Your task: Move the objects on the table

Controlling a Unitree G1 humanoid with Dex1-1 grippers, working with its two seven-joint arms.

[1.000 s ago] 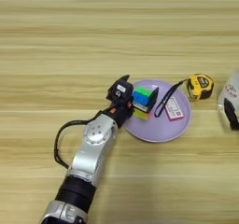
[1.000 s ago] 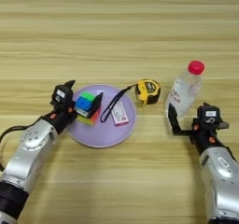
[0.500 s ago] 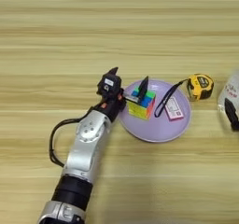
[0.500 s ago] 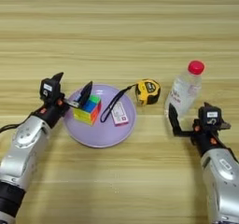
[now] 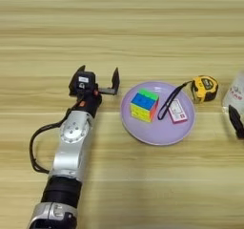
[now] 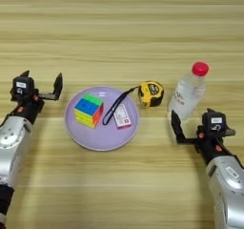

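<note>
My gripper will move the tape measure away, and the black strap (image 5: 173, 98) should trail out while its end (image 5: 161, 115) stays on the plate, because the strap curves across the plate.
The multicoloured puzzle cube (image 6: 89, 110) rests on the left part of the lilac round plate (image 6: 100, 140). My left gripper (image 5: 97, 81) hovers open just left of the plate, apart from the cube, with nothing between its fingers. The yellow-black tape measure (image 6: 151, 93) lies on the table beside the plate's upper right rim. Its black strap (image 6: 116, 108) and tag (image 6: 122, 116) lie across the plate. The clear bottle (image 6: 188, 93) with a red cap (image 6: 200, 69) stands to the right. My right gripper (image 6: 202, 133) is open just below the bottle's base, one finger (image 6: 175, 128) near it.
The light wooden table (image 5: 143, 27) stretches bare across the far half and along the near edge. My left forearm (image 5: 71, 142) runs from the lower left up to the gripper, with a black cable looped beside it.
My left gripper has let go of the cube and drawn back to the left, off the plate. The cube stays on the plate. The right arm has moved slightly toward the near edge, and the bottle has not moved.
</note>
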